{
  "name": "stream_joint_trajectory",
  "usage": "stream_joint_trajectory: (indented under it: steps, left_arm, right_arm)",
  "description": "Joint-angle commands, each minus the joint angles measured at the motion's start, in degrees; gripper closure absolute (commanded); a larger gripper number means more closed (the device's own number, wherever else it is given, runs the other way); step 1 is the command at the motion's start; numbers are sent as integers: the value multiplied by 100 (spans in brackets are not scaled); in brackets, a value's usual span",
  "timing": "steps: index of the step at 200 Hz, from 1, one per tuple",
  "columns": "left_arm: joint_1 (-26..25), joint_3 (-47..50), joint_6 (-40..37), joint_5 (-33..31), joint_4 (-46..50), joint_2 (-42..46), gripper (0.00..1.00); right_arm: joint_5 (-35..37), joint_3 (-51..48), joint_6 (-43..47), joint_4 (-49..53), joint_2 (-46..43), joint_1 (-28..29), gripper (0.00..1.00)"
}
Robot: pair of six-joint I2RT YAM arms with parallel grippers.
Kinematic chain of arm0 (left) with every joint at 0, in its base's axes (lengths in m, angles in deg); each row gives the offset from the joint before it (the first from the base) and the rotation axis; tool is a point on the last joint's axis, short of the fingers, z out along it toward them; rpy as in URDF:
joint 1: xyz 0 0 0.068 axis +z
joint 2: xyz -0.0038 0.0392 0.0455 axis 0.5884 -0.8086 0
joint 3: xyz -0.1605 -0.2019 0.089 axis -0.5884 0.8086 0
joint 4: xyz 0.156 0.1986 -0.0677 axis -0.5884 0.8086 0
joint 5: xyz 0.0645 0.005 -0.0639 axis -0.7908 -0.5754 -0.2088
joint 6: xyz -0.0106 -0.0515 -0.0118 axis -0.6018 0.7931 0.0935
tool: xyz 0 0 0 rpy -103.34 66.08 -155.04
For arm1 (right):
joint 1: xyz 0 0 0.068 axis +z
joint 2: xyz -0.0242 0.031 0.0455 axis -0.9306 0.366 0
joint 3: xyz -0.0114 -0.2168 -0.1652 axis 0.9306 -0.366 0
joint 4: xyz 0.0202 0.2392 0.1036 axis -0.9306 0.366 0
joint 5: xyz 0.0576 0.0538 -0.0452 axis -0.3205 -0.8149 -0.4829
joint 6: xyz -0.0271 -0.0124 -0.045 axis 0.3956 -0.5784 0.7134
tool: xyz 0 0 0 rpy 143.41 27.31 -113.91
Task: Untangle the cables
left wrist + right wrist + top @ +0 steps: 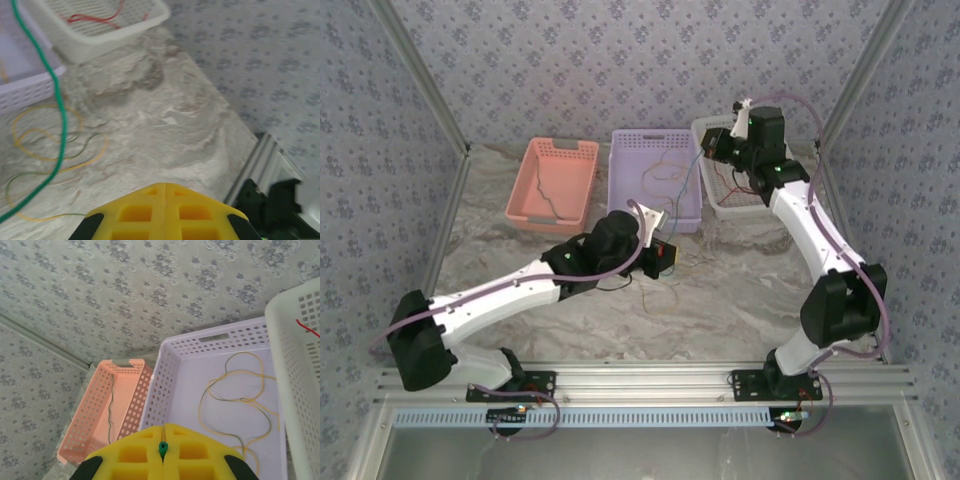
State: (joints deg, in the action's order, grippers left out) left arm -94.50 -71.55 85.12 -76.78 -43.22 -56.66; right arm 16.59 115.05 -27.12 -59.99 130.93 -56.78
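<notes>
Next, I carry the green cable to the pink basket (556,186) for my left gripper, because the cable hangs from my right gripper across the yellow cables' purple basket (687,186).
My right gripper (163,427) is shut on the end of the green cable (162,446), raised over the baskets (712,148). That green cable (688,185) hangs down across the purple basket (620,190) toward the table, and it crosses the left wrist view (61,125). Yellow and dark cables (240,400) lie looped inside the purple basket (175,370). More yellow cable loops (50,145) rest on the table beside my left gripper (165,186), which is shut with nothing seen between its fingers, raised well above the table (665,262).
A pink basket (95,405) at the left holds one dark cable (111,410). A white basket (115,30) at the right holds a red cable (95,19). The table's aluminium rail (255,165) and the patterned wall border the right side.
</notes>
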Motion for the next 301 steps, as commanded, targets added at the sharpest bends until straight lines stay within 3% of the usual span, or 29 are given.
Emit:
stream_joint_trajectory:
  steps: [1, 52, 85, 108, 137, 171, 203, 218, 258, 283, 301]
  left_arm:
    - [-246, -44, -533, 751, -525, 482, 100]
    - [-525, -537, -582, 1828, -447, 785, 100]
    - [-553, -594, -627, 1970, -277, 1163, 100]
    - [-553, -432, -747, 1679, -266, 1600, 100]
    - [-528, -139, -958, 777, -173, 2270, 100]
    - [-444, 943, -940, -1510, -635, 3395, 100]
    - [-201, 2260, -85, -3648, -1513, 4256, 100]
    - [20, 2567, 591, -4412, -1280, 4468, 100]
    - [680, 2685, 2027, -4971, 172, 4871, 100]
    - [774, 2760, 2218, -4843, 502, 4907, 100]
    - [796, 2751, 2266, -4721, 576, 4746, 100]
  right_arm:
    - [-281, 379, 24, 289, 328, -201, 100]
    - [-370, 114, -227, 347, 349, -766, 100]
    - [-436, -98, -376, 478, 235, -1256, 100]
    - [-454, -294, -574, 502, 200, -1589, 100]
    - [-556, -825, -1190, 73, 73, -2012, 100]
    - [-934, -1697, -2538, -1202, -215, -2500, 100]
    - [-943, -2474, -4026, -2496, -578, -2686, 100]
    - [-828, -2632, -4523, -2853, -725, -2704, 100]
    - [-502, -2460, -4683, -2832, -969, -2722, 100]
    - [-526, -2271, -4585, -2901, -894, -2612, 100]
    - [-560, -1976, -4292, -2861, -792, -2183, 100]
